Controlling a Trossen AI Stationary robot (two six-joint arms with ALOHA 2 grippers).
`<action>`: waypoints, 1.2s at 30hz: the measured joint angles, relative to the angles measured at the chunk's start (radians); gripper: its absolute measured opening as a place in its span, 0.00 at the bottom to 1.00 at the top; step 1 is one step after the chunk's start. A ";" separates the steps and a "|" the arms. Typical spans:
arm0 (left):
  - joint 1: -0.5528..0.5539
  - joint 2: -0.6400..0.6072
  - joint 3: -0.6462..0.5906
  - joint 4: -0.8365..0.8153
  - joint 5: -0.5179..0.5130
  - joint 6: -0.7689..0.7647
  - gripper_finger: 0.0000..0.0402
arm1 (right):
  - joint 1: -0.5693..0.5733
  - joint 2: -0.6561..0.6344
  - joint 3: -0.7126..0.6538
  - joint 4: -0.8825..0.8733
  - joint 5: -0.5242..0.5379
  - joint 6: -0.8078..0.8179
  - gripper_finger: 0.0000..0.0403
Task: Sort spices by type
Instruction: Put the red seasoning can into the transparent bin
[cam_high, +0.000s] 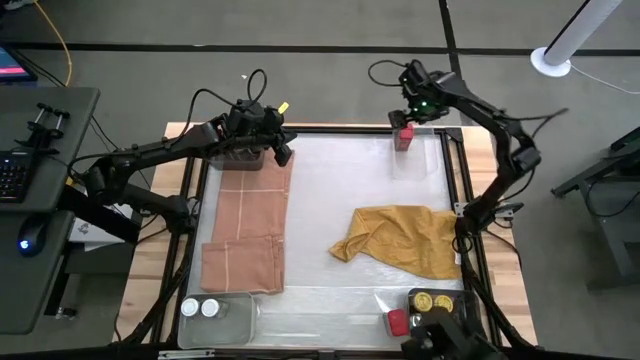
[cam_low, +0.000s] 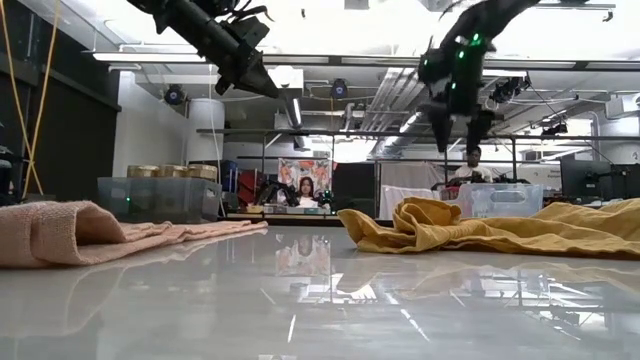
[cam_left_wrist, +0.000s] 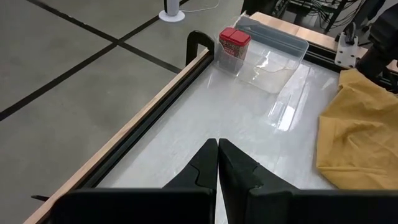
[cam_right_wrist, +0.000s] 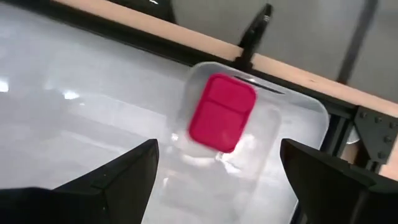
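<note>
My open right gripper is free of the far red-lidded jar (cam_high: 403, 137), which stands in its clear tray, so I should go on moving toward the near red-lidded jar (cam_high: 397, 323) until my fingers close.
A red-lidded spice jar (cam_right_wrist: 222, 113) stands upright on its base in a clear tray (cam_right_wrist: 292, 118) at the table's far right corner, also seen as the jar (cam_left_wrist: 234, 43) (cam_high: 403, 137). My right gripper (cam_right_wrist: 217, 147) hangs open above it, one finger on either side, touching nothing (cam_high: 410, 118). My left gripper (cam_left_wrist: 217, 163) is shut and empty in the air (cam_low: 255, 70) beside the far left tray (cam_high: 240, 155), which holds gold-lidded jars (cam_low: 165, 172). Two white-lidded jars (cam_high: 200, 308) sit in the near left tray. Gold-lidded jars (cam_high: 432, 299) sit in the near right tray, and a red one just left of it.
A mustard-yellow cloth (cam_high: 405, 240) lies crumpled right of the table's middle. A pink checked cloth (cam_high: 250, 225) lies flat along the left side. The black frame rail (cam_left_wrist: 155, 112) runs along the far edge. Bare white tabletop (cam_high: 340, 180) shows between the cloths.
</note>
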 joint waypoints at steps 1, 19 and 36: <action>0.000 0.000 0.000 0.000 0.000 0.000 0.00 | 0.007 -0.022 0.000 -0.002 -0.009 -0.003 0.83; 0.000 0.000 0.000 -0.001 0.000 -0.053 0.00 | 0.519 -0.216 -0.003 -0.214 -0.284 -0.028 0.82; -0.136 0.000 0.000 -0.096 -0.002 -0.219 0.00 | 1.287 -0.195 -0.004 -0.130 -0.387 0.193 0.82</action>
